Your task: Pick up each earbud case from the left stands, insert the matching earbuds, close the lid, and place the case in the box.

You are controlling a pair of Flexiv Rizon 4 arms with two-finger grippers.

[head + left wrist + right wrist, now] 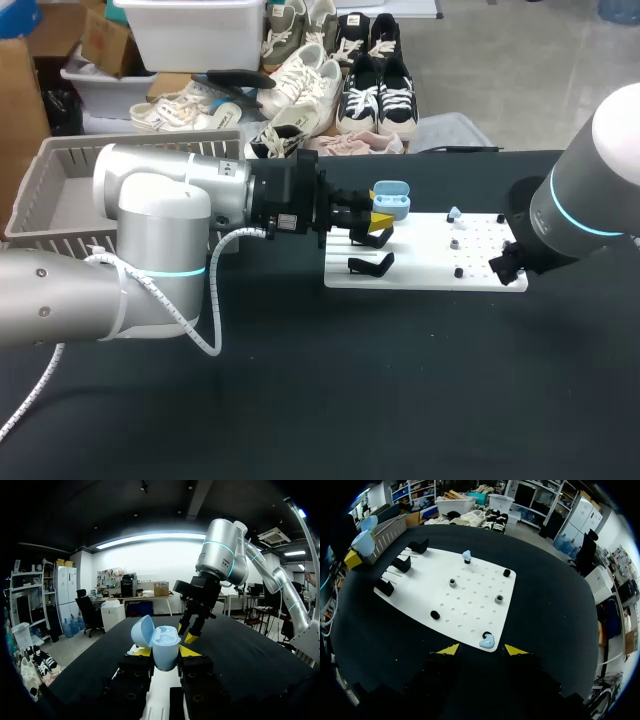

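I can see the light blue earbud sticking out past the rim of its black peg, so it will come loose when I lift, leaving the peg behind.
My left gripper is shut on a light blue earbud case with its lid open, held over the left end of the white board. In the left wrist view the case stands upright between the yellow fingertips. My right gripper is open at the board's right edge, low over a light blue earbud that lies between its tips without touching them. A second light blue earbud sits on a peg farther along the board. The right gripper also shows beyond the case.
Three empty black stands line the board's left side, and several small pegs dot its right half. A grey basket stands at the table's back left, partly behind my left arm. Black tabletop surrounds the board.
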